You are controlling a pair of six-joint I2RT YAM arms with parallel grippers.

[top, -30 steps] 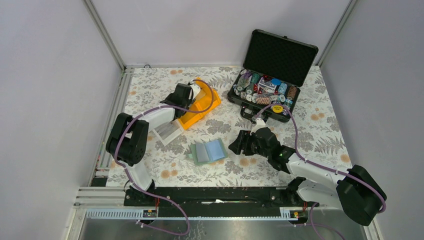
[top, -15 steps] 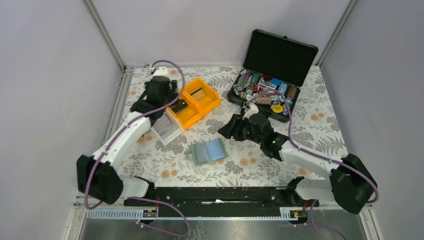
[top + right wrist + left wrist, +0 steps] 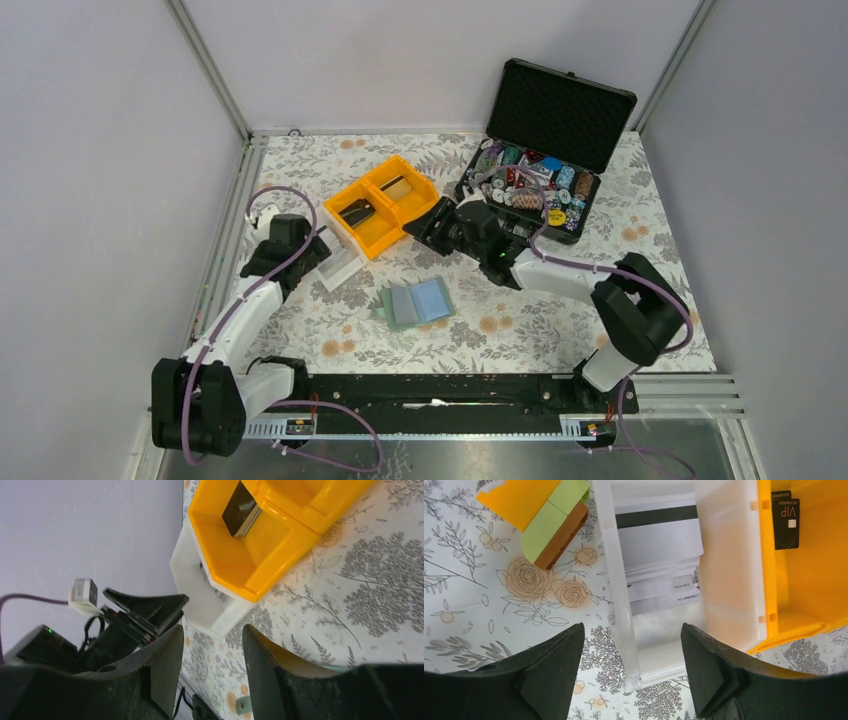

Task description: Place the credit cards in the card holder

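The black card lies deep in the yellow bin joined to the white bin, so my left gripper should steady the white bin by its rim before my right gripper reaches in.
The card holder lies open on the table, sage-green cover with pale blue pockets. Silvery-grey credit cards are stacked in a white bin. A black credit card lies in the yellow bin, and a paler card with a dark stripe sits in its other compartment. My left gripper hovers open over the near end of the white bin, nothing between its fingers. At the yellow bin's right side my right gripper is open and empty too, aimed across the table past the bins.
An orange-and-green block lies left of the white bin. A big black case full of poker chips stands open at the back right. The left gripper shows beyond the white bin in the right wrist view.
The left arm has drawn back from the yellow bin to the white bin's left end. My right arm has swung up and left to the yellow bin, jaws somewhat narrower.
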